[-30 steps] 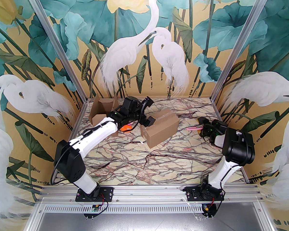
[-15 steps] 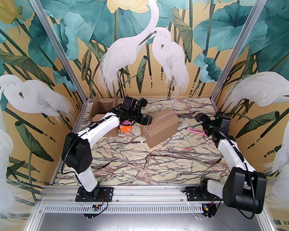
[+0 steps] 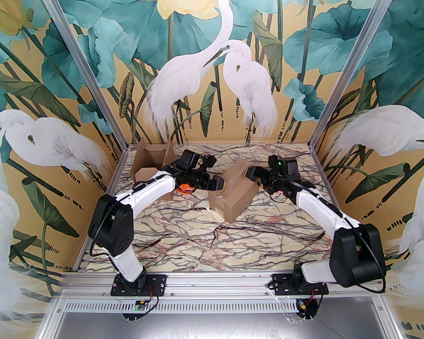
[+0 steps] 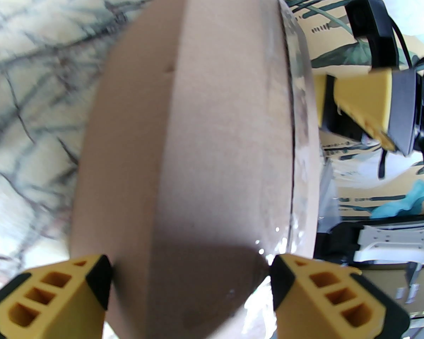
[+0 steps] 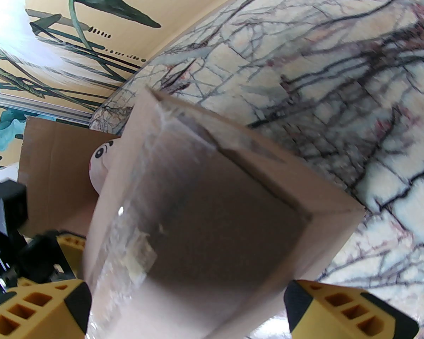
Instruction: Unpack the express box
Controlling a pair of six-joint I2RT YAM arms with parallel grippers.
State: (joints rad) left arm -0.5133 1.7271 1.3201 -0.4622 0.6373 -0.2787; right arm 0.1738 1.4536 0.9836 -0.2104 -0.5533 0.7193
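The express box sits skewed between my grippers, so I should square it and brace its side with my left gripper while my right gripper pries the seam.
The express box (image 3: 238,196), a taped brown carton, sits skewed and tilted mid-table. My left gripper (image 3: 219,183) is at its left end. In the left wrist view the box (image 4: 212,136) fills the gap of that gripper (image 4: 190,277), and both pads press its sides. My right gripper (image 3: 251,173) straddles the far right end. In the right wrist view the box (image 5: 212,196) lies between the wide-spread fingers of the open gripper (image 5: 187,302). Clear tape runs along the box's seam.
An opened cardboard box (image 3: 150,161) stands at the back left by the wall. An orange toy (image 3: 184,188) lies under my left forearm. A bit of a pink tool (image 3: 278,191) peeks from under my right arm. Bare marble lies toward the near edge.
My right arm swung in from the right side to the box's far end. The left gripper narrowed onto the box. The box turned and tilted.
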